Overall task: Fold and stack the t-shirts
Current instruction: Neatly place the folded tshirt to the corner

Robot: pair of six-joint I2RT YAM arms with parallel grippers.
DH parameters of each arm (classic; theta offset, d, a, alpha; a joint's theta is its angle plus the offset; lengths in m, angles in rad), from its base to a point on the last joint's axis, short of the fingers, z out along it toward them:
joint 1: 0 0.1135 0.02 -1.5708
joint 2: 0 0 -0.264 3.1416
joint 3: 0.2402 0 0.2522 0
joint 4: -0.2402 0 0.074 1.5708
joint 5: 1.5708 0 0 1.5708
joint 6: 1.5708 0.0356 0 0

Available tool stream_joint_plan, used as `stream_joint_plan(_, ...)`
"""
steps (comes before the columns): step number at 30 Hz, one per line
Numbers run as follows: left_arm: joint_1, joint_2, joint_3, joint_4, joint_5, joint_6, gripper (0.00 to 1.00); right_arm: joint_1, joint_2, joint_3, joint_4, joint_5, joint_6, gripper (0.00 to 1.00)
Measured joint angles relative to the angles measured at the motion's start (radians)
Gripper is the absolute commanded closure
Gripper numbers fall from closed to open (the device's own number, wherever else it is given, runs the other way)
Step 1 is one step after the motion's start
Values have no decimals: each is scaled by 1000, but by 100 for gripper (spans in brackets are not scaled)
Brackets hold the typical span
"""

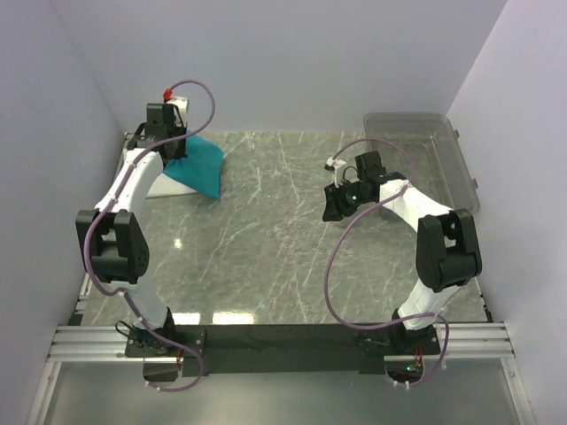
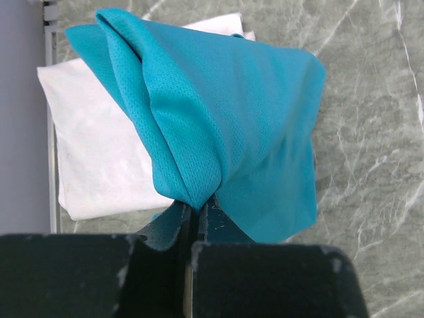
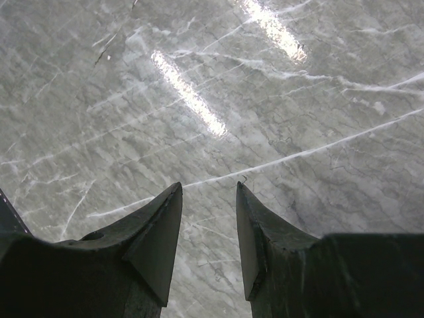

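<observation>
My left gripper is carrying the teal t-shirt (image 1: 209, 168), which still hangs over the white t-shirt's marble side. It should go on moving the teal t-shirt toward the metal rail (image 2: 52, 172) until the teal t-shirt covers the white t-shirt.
A teal t-shirt (image 2: 225, 126) hangs bunched from my left gripper (image 2: 197, 207), which is shut on a fold of its fabric. Seen from above, the teal shirt (image 1: 202, 165) drapes over the far left of the table. Under it lies a folded white t-shirt (image 2: 99, 159), flat against the left edge, showing from above as a white corner (image 1: 168, 186). My left gripper (image 1: 170, 133) sits above that pile. Over bare marble at centre right, my right gripper (image 3: 209, 189) stands open with nothing between its fingers; in the top view it (image 1: 335, 208) is far from both shirts.
A clear plastic bin (image 1: 425, 159) stands at the far right of the marble table (image 1: 266, 257). A metal rail (image 2: 52, 165) runs along the table's left edge beside the white shirt. Purple cables loop off both arms.
</observation>
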Motion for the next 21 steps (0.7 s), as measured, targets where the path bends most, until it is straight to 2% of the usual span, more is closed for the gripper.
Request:
stream_joint_plan(12, 56, 0, 25, 26, 1, 10, 100, 0, 2, 0, 0, -2, 0, 55)
stream_joint_plan(21, 172, 41, 25, 78, 45, -23, 99, 0, 3, 0, -1, -6, 0, 55)
